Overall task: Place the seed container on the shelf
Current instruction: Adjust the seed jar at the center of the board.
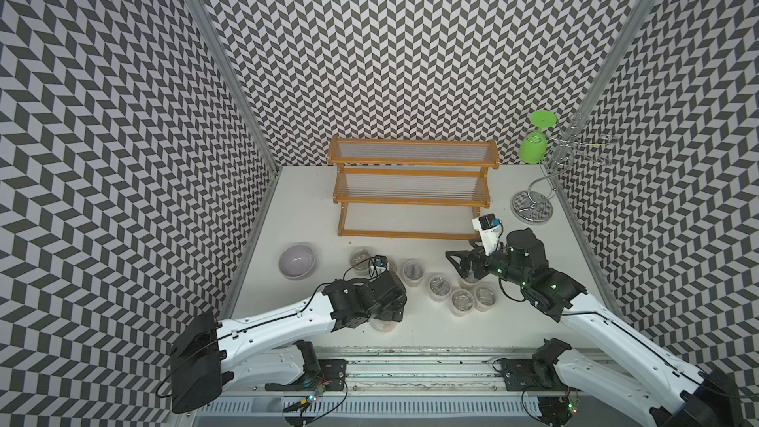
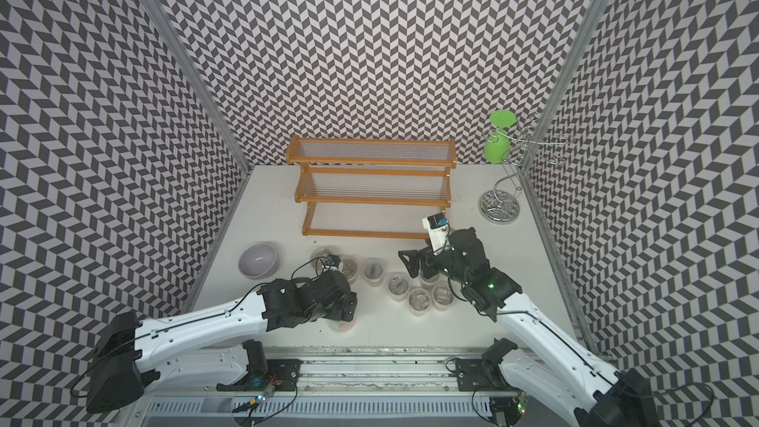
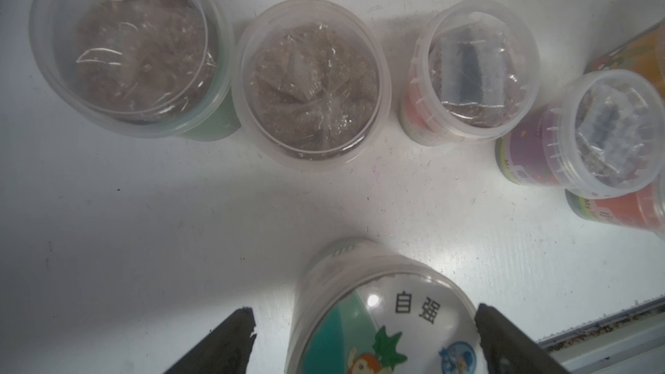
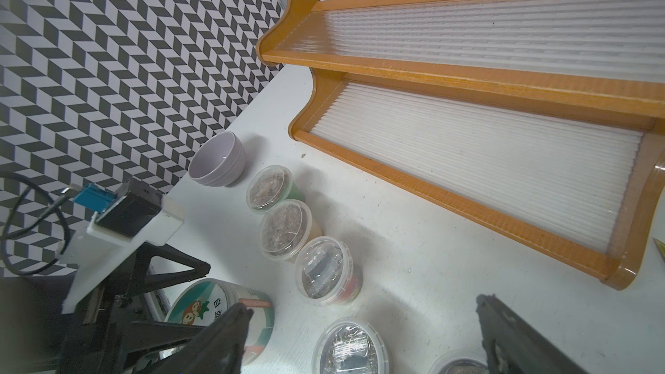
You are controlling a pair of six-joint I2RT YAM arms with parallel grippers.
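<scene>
The seed container's rim (image 3: 465, 296) is tight against one finger of the robot's left gripper and there is a gap at the other finger, so next the left gripper moves toward the table's front edge (image 1: 387, 345) before it closes.
Several clear-lidded seed containers stand in front of the shelf (image 1: 412, 186), an orange-framed rack with three ribbed tiers, all bare (image 4: 467, 160). One seed container (image 3: 385, 318) with a cartoon lid stands near the table's front edge (image 1: 384, 325). My left gripper (image 3: 363, 309) is open and straddles it: one finger is close against its rim and a gap shows at the other. My right gripper (image 4: 363, 302) hangs open above the table over another clear-lidded container (image 4: 351, 347), holding nothing. In both top views it sits just off the shelf's right front corner (image 1: 462, 267) (image 2: 415, 260).
A row of containers (image 3: 311, 84) runs between the two arms (image 1: 439, 287). A lilac bowl (image 1: 296, 260) sits at the left near the wall. A chrome wire stand (image 1: 534, 207) with a green goblet (image 1: 534, 147) hanging on it stands at the back right.
</scene>
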